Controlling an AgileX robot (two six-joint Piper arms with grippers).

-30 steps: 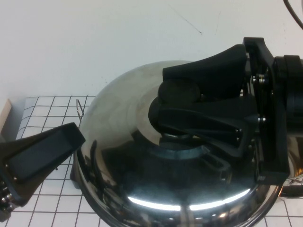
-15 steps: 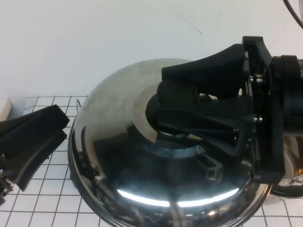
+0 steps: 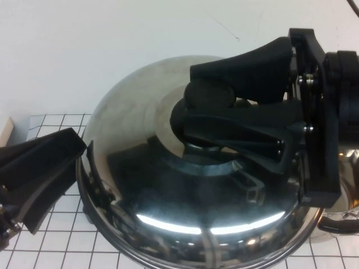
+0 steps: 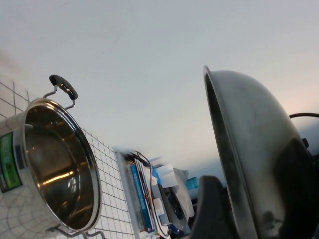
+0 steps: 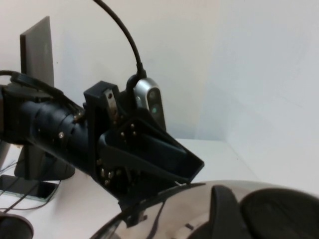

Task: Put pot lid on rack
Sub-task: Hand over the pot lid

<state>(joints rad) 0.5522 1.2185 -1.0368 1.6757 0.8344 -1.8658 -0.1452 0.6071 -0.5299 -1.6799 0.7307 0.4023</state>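
My right gripper is holding the tilted pot lid by its knob [image 3: 209,94]. Next, my left gripper grabs the lid's rim [image 3: 85,157] and turns the lid upright so it is ready for the rack.
The pot lid [image 3: 140,168], shiny domed steel, hangs tilted and fills the high view. My right gripper [image 3: 205,112] reaches in from the right and is shut on the lid's black knob [image 3: 208,96]. That knob [image 5: 284,214] also sits against one right finger [image 5: 224,209] in the right wrist view. My left gripper [image 3: 73,165] is at the lid's left rim, open, with one finger on each side of the rim [image 4: 219,149]. The lid hides the rack in the high view.
The deep steel pot [image 4: 55,164] with black handles stands open on the grid mat [image 3: 56,126], at the right edge of the high view [image 3: 348,168]. A wooden block [image 3: 5,131] lies far left. Blurred wire loops [image 4: 142,172] show beyond the pot; I cannot tell what they are.
The lid has risen slightly with my right gripper and now covers the wire upright seen earlier. My left gripper has turned and now straddles the lid's rim, its fingers a little closer together.
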